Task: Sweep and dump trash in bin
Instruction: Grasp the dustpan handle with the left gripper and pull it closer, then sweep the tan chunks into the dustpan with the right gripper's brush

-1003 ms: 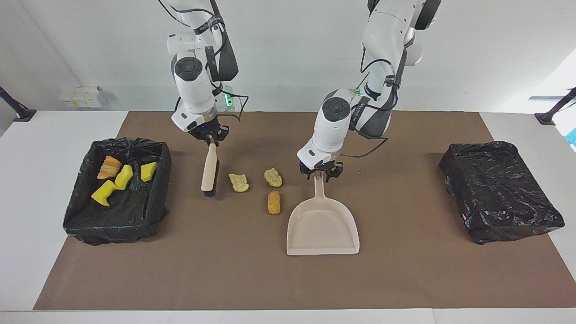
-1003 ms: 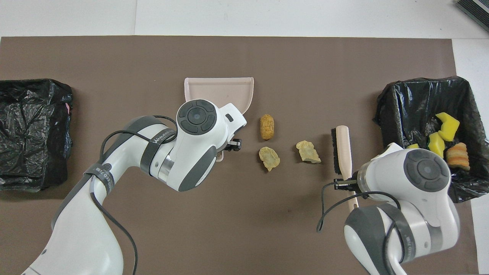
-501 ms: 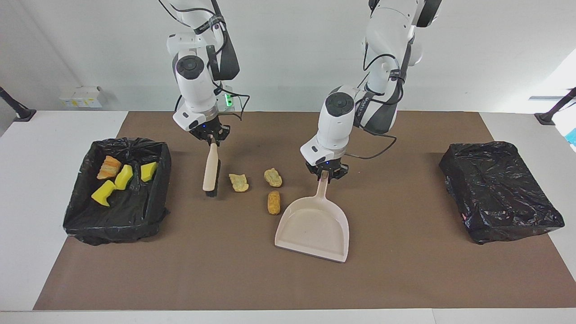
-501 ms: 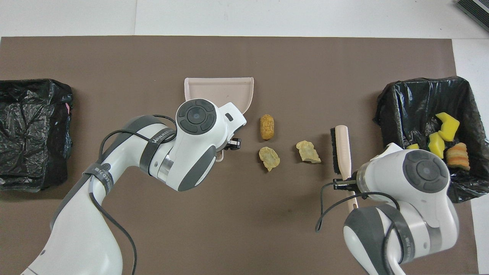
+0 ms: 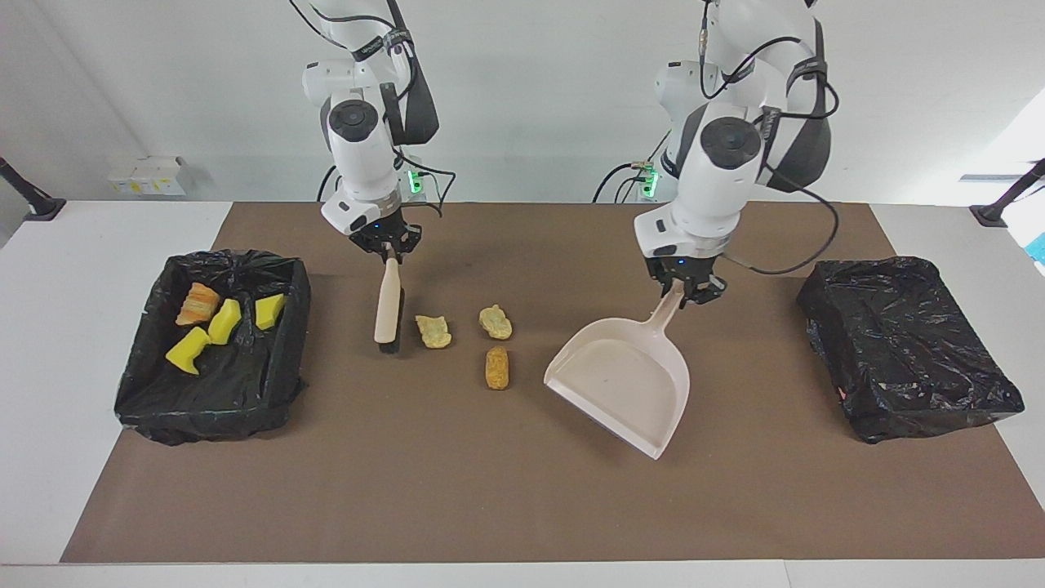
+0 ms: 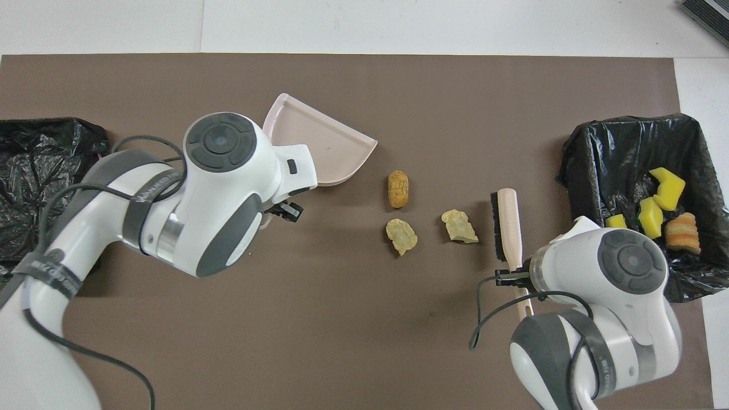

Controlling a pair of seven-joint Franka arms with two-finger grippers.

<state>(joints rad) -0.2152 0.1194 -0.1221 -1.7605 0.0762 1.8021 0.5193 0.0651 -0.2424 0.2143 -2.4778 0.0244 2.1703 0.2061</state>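
The dustpan's opening (image 6: 331, 119) is angled away from the tan lumps (image 6: 401, 236). I need to pull the dustpan back with my left gripper and turn its opening to face them before the brush sweeps.
Three tan bread-like trash lumps (image 5: 433, 331) (image 5: 495, 322) (image 5: 496, 367) lie mid-mat, also in the overhead view (image 6: 459, 225) (image 6: 401, 236) (image 6: 398, 188). My right gripper (image 5: 390, 249) (image 6: 515, 277) is shut on the handle of the brush (image 5: 388, 306) (image 6: 508, 225), whose bristles stand on the mat beside the lumps, toward the right arm's end. My left gripper (image 5: 684, 292) is shut on the handle of the beige dustpan (image 5: 624, 380) (image 6: 319, 148). The pan hangs tilted just above the mat, toward the left arm's end from the lumps. The black-lined bin (image 5: 237, 261) (image 6: 581, 165) holds three yellow sponge pieces (image 5: 224, 320) and an orange lump (image 5: 197, 304).
A second box wrapped in black plastic (image 5: 906, 343) (image 6: 45, 188) sits at the left arm's end of the brown mat. A small white box (image 5: 147, 174) stands on the white table near the right arm's base.
My left arm has carried the dustpan away from the lumps toward its own end of the table and turned it at an angle. The brush has shifted slightly toward the lumps.
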